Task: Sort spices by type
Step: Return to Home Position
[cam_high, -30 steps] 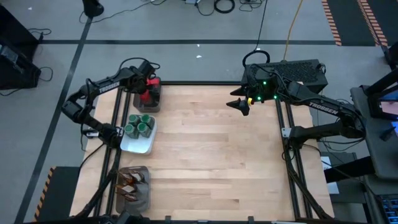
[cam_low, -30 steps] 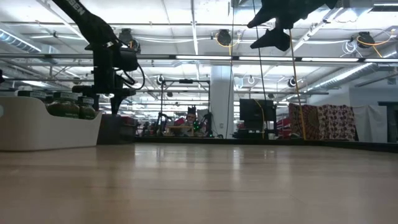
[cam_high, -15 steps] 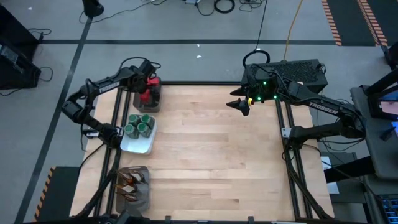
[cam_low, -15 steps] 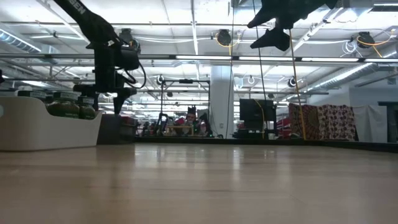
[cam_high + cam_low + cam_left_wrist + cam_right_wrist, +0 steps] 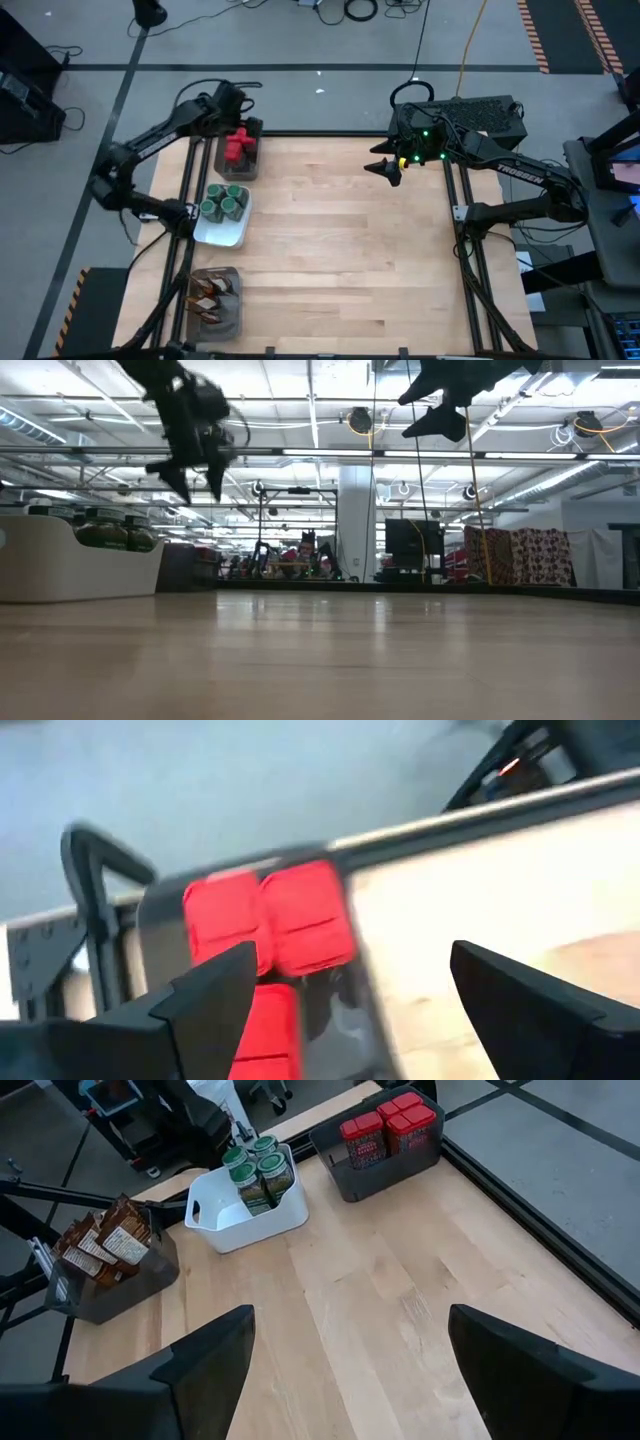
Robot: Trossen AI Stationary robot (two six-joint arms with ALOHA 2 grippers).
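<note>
The red boxes (image 5: pixel 238 146) are standing in their grey tray and the wooden tabletop is clear, so my left gripper should keep moving away until it closes empty.
Red boxes (image 5: pixel 237 147) stand in a grey mesh tray (image 5: pixel 254 165) at the table's far left; the left wrist view shows them (image 5: pixel 265 925) from above. My left gripper (image 5: pixel 237 118) hangs open above that tray's far side, with nothing between its fingers (image 5: pixel 350 955). Green-lidded jars (image 5: pixel 224 203) stand in a white dish (image 5: pixel 228 235). Brown-orange sachets (image 5: pixel 212 293) stand in a second grey tray (image 5: pixel 232 318) at the near left. My right gripper (image 5: pixel 384 169) waits open, high over the far right of the table.
Bare wooden tabletop (image 5: pixel 350 260) fills the middle and right. Black frame rails (image 5: pixel 462 250) run along the table's left and right sides. The three containers line the left edge, as the right wrist view also shows, with the white dish (image 5: pixel 245 1225) in the middle.
My left gripper has risen from just over the red boxes and drawn back toward the table's far left corner, most of it in the last half second. The red boxes stay in their tray. My right gripper has kept still.
</note>
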